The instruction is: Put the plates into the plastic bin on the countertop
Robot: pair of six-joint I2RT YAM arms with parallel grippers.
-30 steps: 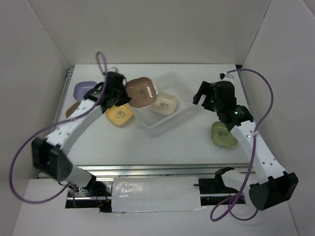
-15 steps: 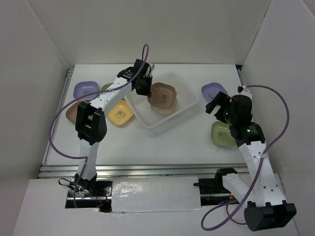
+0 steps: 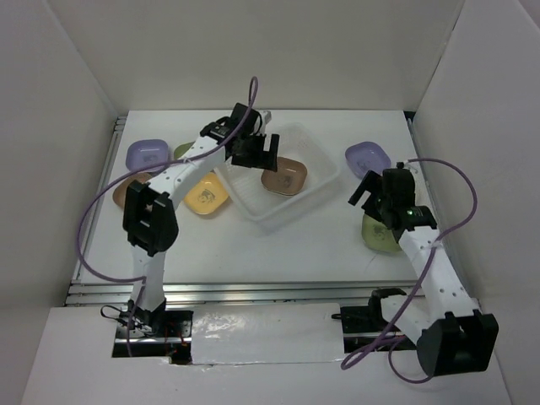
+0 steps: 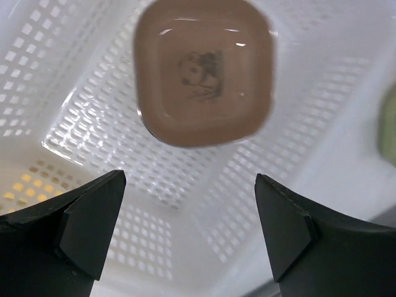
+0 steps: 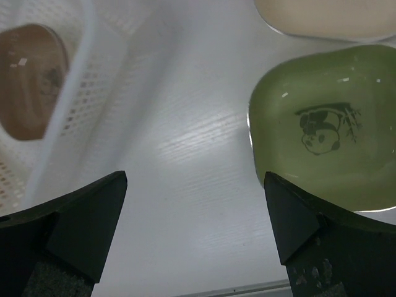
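Note:
My gripper is to carry the green plate (image 3: 380,235) in, and it will nest over the brown plate (image 3: 285,176) because that one lies face up with a matching rounded shape.
A brown plate (image 3: 284,175) (image 4: 204,68) lies flat inside the plastic bin (image 3: 316,190) (image 4: 74,93), free of any grip. My left gripper (image 3: 260,150) (image 4: 189,185) hovers open above the bin's left part, just short of that plate. My right gripper (image 3: 366,191) (image 5: 195,185) stands open over bare countertop (image 3: 295,245), beside a green plate (image 3: 377,234) (image 5: 322,142). A cream plate (image 5: 322,15) shows beyond the green one. A purple plate (image 3: 368,157) sits right of the bin. Left of it lie yellow (image 3: 205,194), purple (image 3: 148,153) and brown (image 3: 125,192) plates.
White walls close the countertop at the back and on both sides. A metal rail (image 3: 253,291) runs along the front edge. Purple cables loop off both arms. A sliver of a green plate (image 3: 181,149) peeks out beside the left arm.
My left gripper has opened and let go of the brown plate, which now rests in the bin. My right arm has drawn in nearer the green plate.

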